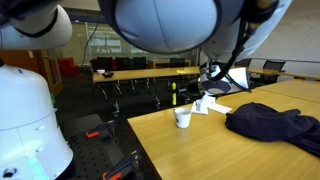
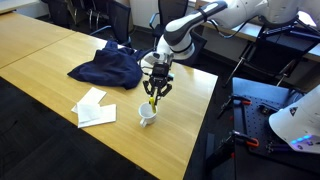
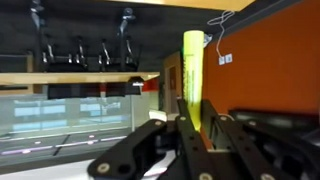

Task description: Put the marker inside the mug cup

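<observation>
The yellow marker is hanging off to one side of the white mug cup, so I need to move my gripper outward over the mug cup's opening before I lower the marker in.
My gripper is shut on the yellow marker and holds it upright just above the white mug cup on the wooden table. In the wrist view the marker stands clamped between the black fingers. In an exterior view the mug cup sits near the table's near end, and the marker shows as a small yellow stick just above and beside it; the gripper there is mostly hidden by the arm.
A dark blue cloth lies on the table behind the mug cup, also seen in an exterior view. White papers lie beside the mug cup. The table edge is close to the mug cup.
</observation>
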Tool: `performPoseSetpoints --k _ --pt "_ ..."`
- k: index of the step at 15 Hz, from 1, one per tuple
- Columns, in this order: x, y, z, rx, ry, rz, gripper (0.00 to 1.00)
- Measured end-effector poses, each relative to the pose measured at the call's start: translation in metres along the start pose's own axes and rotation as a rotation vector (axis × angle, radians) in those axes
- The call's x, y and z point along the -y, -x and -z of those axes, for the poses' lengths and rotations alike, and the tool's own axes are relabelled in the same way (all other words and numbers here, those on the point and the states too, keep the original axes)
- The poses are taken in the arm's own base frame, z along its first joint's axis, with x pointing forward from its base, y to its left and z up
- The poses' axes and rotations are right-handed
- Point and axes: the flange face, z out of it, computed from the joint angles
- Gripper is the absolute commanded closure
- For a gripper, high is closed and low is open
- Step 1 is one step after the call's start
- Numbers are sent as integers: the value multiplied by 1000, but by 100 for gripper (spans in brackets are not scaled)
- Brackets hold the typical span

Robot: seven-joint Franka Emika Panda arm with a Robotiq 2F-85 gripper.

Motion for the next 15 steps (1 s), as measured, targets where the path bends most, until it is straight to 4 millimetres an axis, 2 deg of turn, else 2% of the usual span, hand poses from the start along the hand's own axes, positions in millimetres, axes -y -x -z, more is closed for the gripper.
performPoseSetpoints --k 5,10,15 --pt "-7 10 -29 -168 -215 50 95" --pt "-32 27 -27 -212 -204 14 95" --pt "-51 58 -20 -171 -148 -54 95"
